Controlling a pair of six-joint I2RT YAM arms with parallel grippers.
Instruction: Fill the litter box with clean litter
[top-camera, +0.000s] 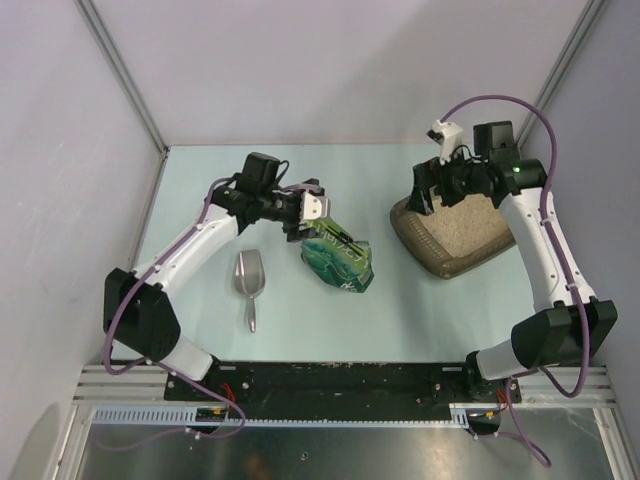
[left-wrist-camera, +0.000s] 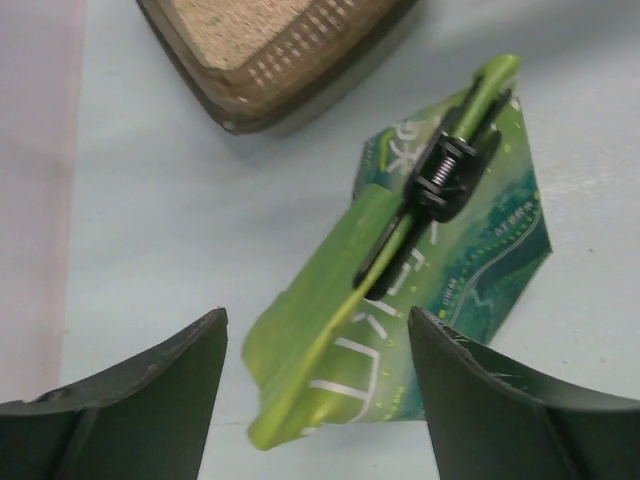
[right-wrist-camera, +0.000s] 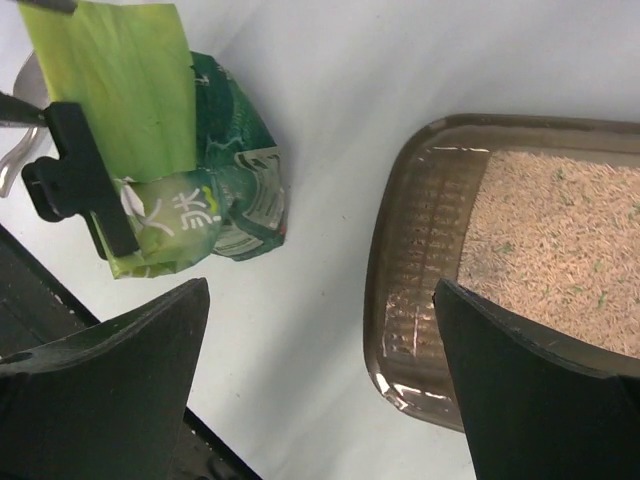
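My left gripper is on the far side from the black clip's hinge end (top-camera: 357, 245), which points to the litter box, so my right gripper should first pull the clip (top-camera: 348, 239) off the bag.
The brown translucent litter box (top-camera: 418, 242) sits on the right of the table and holds pale beige litter (top-camera: 466, 224). It also shows in the right wrist view (right-wrist-camera: 415, 260) with the litter (right-wrist-camera: 560, 240), and in the left wrist view (left-wrist-camera: 300, 70). A green pouch bag (top-camera: 340, 260) lies at the centre, its folded top held by a black clip (left-wrist-camera: 442, 175). My left gripper (top-camera: 317, 208) is open and empty just above the bag's folded top (left-wrist-camera: 330, 330). My right gripper (top-camera: 423, 195) is open and empty over the box's left rim.
A silver metal scoop (top-camera: 248, 280) lies on the table left of the bag, bowl pointing away. The table's black front rail (right-wrist-camera: 40, 300) runs under the arms' bases. Grey walls close the back and sides.
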